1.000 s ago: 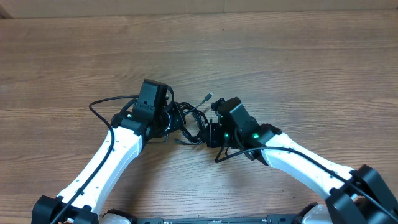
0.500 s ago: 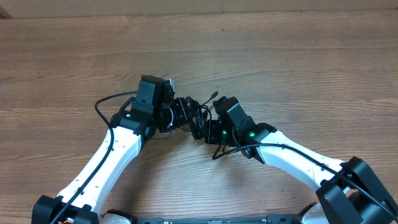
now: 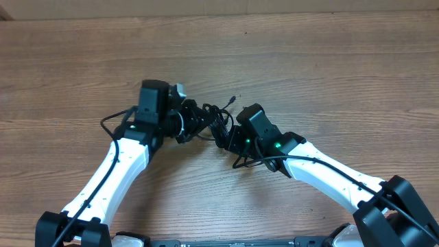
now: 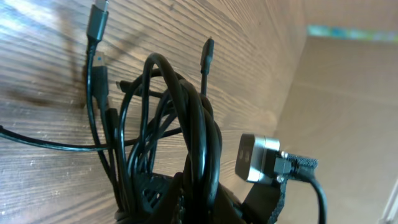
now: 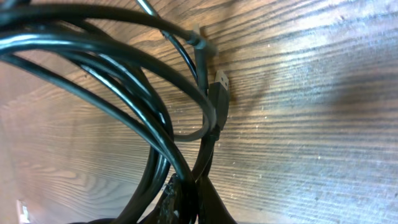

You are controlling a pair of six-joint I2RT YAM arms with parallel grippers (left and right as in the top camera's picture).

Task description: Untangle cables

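Note:
Bunched cords of the knot are clamped in both my grippers, so next I put the cables down, open both grippers and take hold of the loops with my left gripper.
The cables are a knot of thin black cords held between both grippers at the middle of the wooden table. My left gripper is shut on the left side of the bundle; looped cords rise from its jaws, with plug ends pointing up. My right gripper is shut on the right side; several cords pass through its jaws and a USB plug lies over the wood. One plug end sticks out toward the back.
The wooden table stretches around the arms. The left arm's own thicker wire loops out to the left. A brown wall edge runs along the back. The right wrist's camera shows in the left wrist view.
Both grippers have moved slightly back with the bundle. The left wrist has shifted left and back. The cables now sit bunched more tightly between the two grippers.

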